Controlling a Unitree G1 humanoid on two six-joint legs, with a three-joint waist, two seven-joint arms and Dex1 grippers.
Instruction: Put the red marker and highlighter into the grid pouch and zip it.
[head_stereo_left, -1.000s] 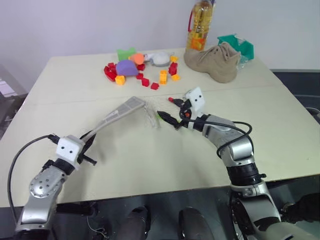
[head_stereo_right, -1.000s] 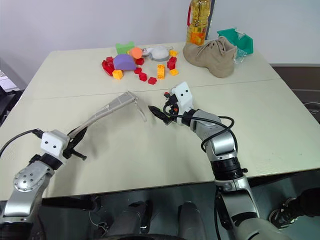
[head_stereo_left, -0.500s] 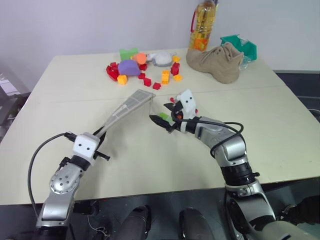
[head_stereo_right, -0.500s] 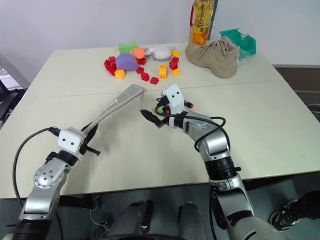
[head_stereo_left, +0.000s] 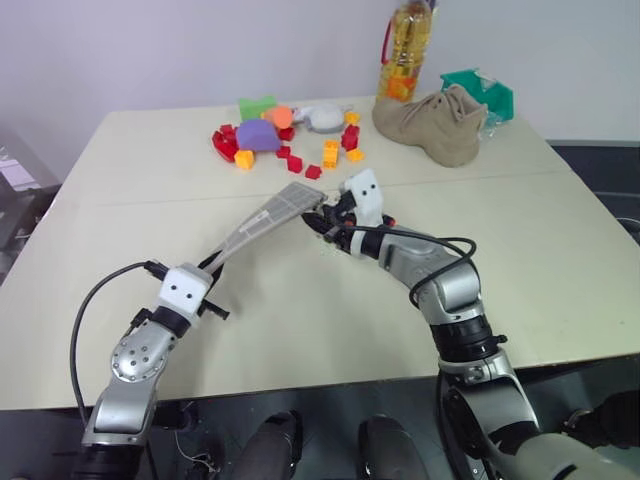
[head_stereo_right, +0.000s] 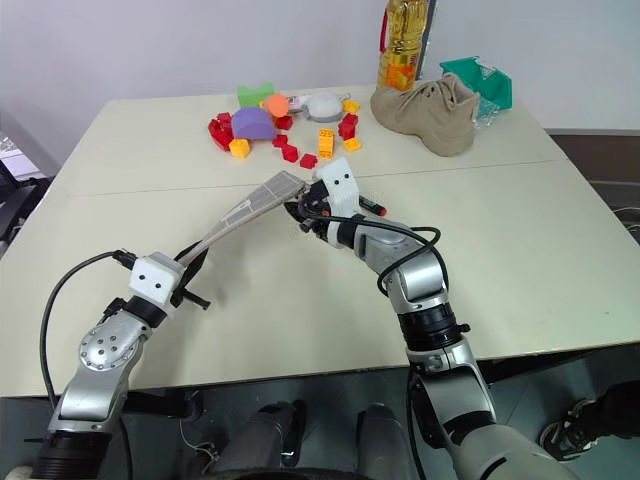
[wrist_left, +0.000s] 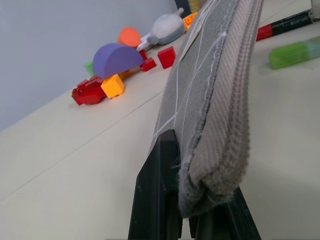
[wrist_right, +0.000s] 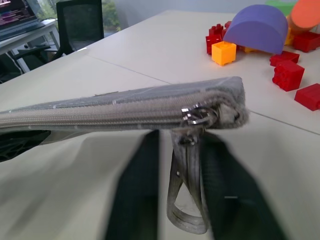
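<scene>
My right gripper is to draw the zipper pull toward my left gripper first, because the pull is at the grid pouch's far end (wrist_right: 199, 115) and the zipper is shut.
The grid pouch (head_stereo_left: 265, 222) hangs tilted above the table, a flat grey fabric strip with white lines. My left gripper (head_stereo_left: 207, 270) is shut on its near end; the left wrist view shows the black fingers (wrist_left: 155, 200) clamping the fabric (wrist_left: 215, 75). My right gripper (head_stereo_left: 322, 222) sits at the pouch's far end. In the right wrist view the zipper pull (wrist_right: 186, 200) hangs between its fingers (wrist_right: 135, 190), which are closing on it. The red marker (wrist_left: 285, 24) and the light-green highlighter (wrist_left: 295, 52) lie on the table beyond the pouch, outside it.
Toy blocks (head_stereo_left: 290, 150) and a purple half-dome (head_stereo_left: 258, 135) are scattered at the back of the table. A tan shoe (head_stereo_left: 430, 120), an oil bottle (head_stereo_left: 403, 50) and a green bin (head_stereo_left: 478, 88) stand at the back right.
My right gripper has moved left to the pouch's far end and gone from open to partly closed at the zipper pull. The left gripper has carried its end of the pouch slightly right.
</scene>
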